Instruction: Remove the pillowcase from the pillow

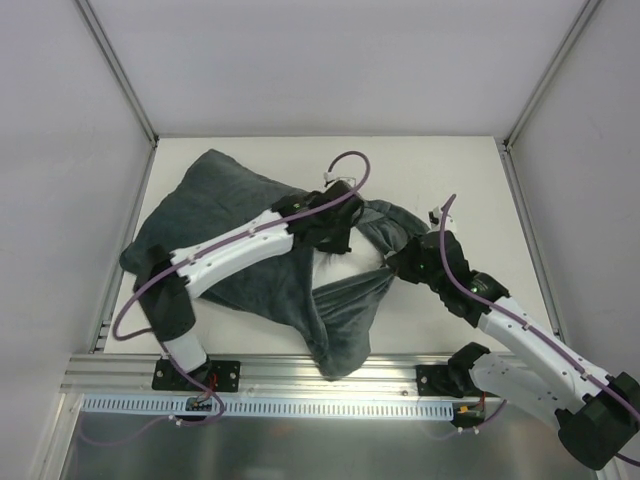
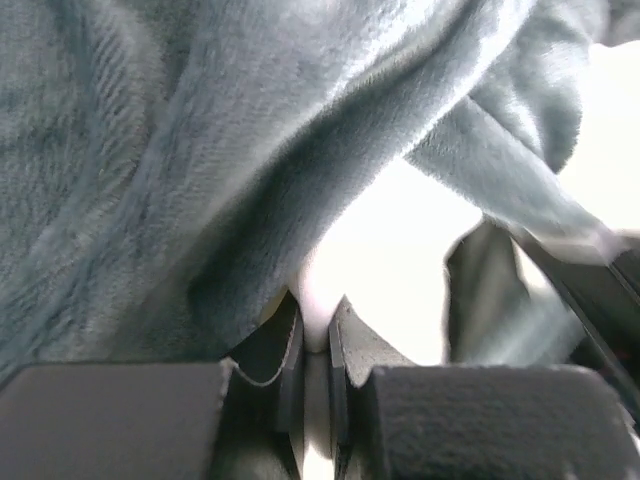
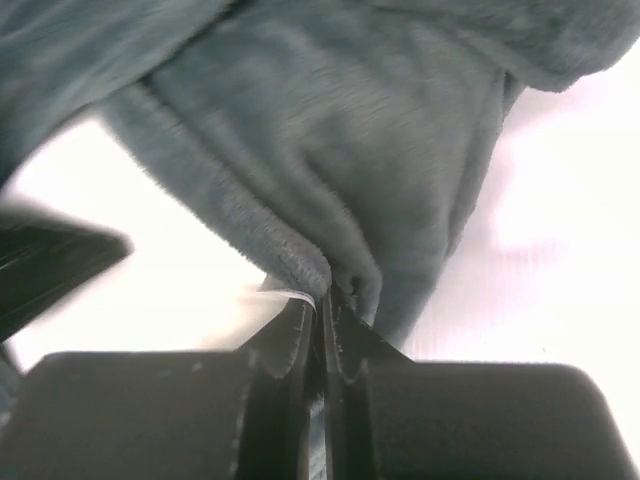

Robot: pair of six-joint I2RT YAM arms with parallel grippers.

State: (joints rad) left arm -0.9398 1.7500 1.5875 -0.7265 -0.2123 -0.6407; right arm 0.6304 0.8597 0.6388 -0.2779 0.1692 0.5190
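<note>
My right gripper needs to go from the pillowcase's hem (image 3: 298, 262) to the pillow's white end (image 1: 345, 262) first, because the pillow is still mostly inside. Then it should pull the pillow out.
The dark grey-green plush pillowcase (image 1: 230, 215) lies across the middle of the table with its mouth toward the right. The white pillow (image 1: 345, 265) shows through the stretched-open mouth. My left gripper (image 1: 335, 240) reaches into the mouth and is shut on a fold of the white pillow (image 2: 390, 250), with pillowcase cloth (image 2: 200, 150) draped over and around it. My right gripper (image 1: 393, 265) is at the right side of the mouth, shut on the pillowcase hem (image 3: 330, 130). Most of the pillow is hidden inside the case.
The white table (image 1: 450, 180) is bounded by grey walls and metal frame posts (image 1: 115, 70). An aluminium rail (image 1: 320, 375) runs along the near edge by the arm bases. A loose corner of the pillowcase (image 1: 340, 355) hangs toward that rail.
</note>
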